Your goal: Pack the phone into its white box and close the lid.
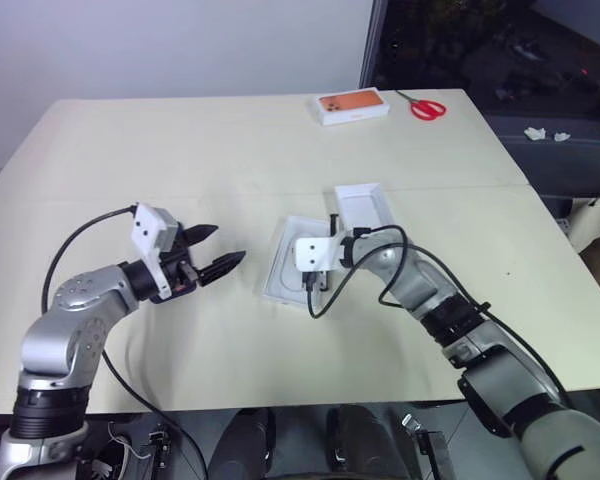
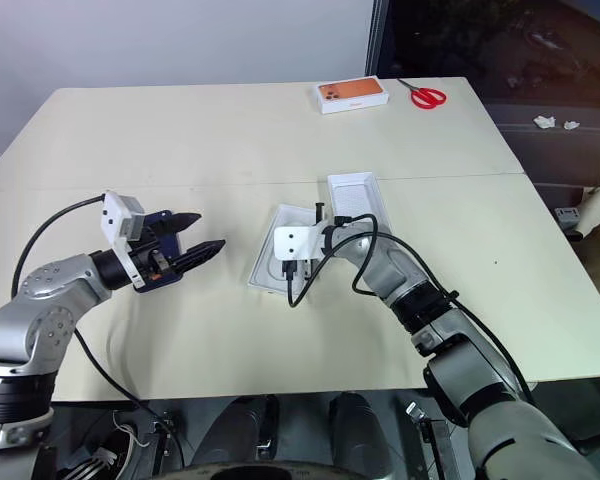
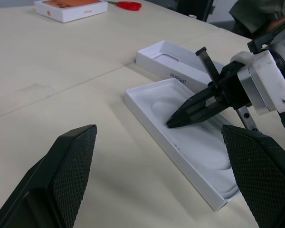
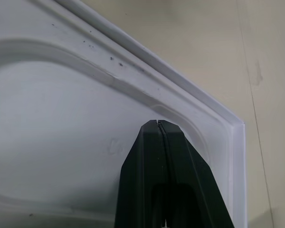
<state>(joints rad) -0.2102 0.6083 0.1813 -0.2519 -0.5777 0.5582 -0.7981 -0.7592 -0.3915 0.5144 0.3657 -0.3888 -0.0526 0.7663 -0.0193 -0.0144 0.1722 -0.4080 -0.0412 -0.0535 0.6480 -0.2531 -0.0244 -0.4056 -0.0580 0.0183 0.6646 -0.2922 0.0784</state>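
Observation:
The white insert tray (image 1: 294, 262) will keep the whole phone flat inside when I lower the phone, because a raised rim (image 1: 276, 257) goes around the tray's moulded bottom.
A white insert tray (image 1: 280, 268) with a moulded oval recess lies at the table's middle. My right gripper (image 3: 172, 123) is shut with nothing between its fingers, and its tips rest on the tray's floor (image 4: 61, 118) near one corner. Just beyond the tray lies the lid (image 1: 364, 206), open side up and plain white inside, with upside-down lettering on its side wall. To the tray's left, apart from it and above the table, my left gripper (image 1: 228, 243) stands open and empty, pointing at the tray. The dark blue phone shows partly, beneath my left gripper. Whether the white box sits under the tray I cannot tell.
An orange-topped white box (image 1: 352, 106) and red scissors (image 1: 428, 108) lie at the table's far edge. Black cables loop from both wrists, the right one hanging beside the tray. The beige table (image 1: 180, 160) has bare surface to the left and front.

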